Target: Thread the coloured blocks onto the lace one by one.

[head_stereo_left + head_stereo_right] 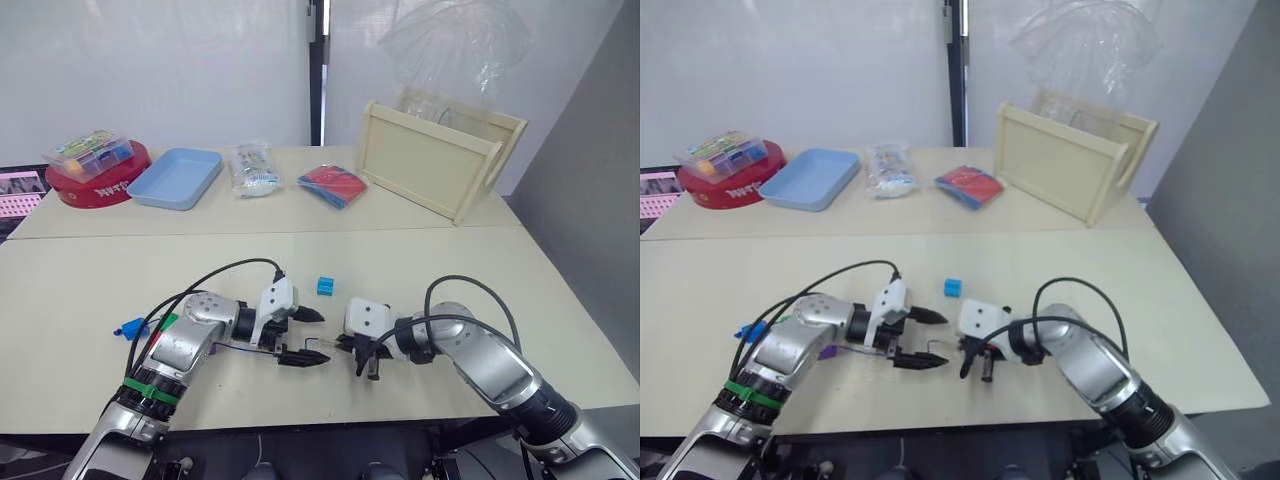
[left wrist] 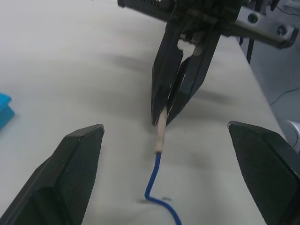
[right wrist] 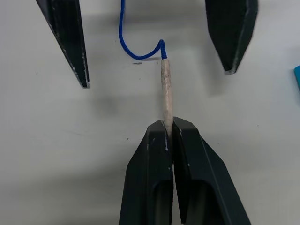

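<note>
The dark-blue cord (image 1: 244, 349) kinks (image 2: 149, 194) behind its straight pale tip, so it will droop into a loose loop when the robot carries the cord's tip.
The lace (image 3: 123, 37) is a thin dark-blue cord lying on the table, ending in a pale stiff tip (image 3: 166, 91). My right gripper (image 3: 168, 123) is shut on that tip, which sticks out toward my left gripper (image 1: 312, 336). The left gripper stands open, its fingers (image 2: 79, 159) spread wide on either side of the tip and not touching it. A cyan block (image 1: 325, 286) sits on the table just beyond the two grippers. By my left forearm lie a blue block (image 1: 130, 328), a green block (image 1: 168, 322) and a purple block (image 1: 826, 351), partly hidden by the arm.
On the far table stand a red round tin (image 1: 100, 188) with a clear box (image 1: 88, 153) of mixed pieces on it, a light-blue tray (image 1: 178, 177), a plastic bag (image 1: 253, 168), a red-and-blue packet (image 1: 333, 185) and a wooden crate (image 1: 440, 160).
</note>
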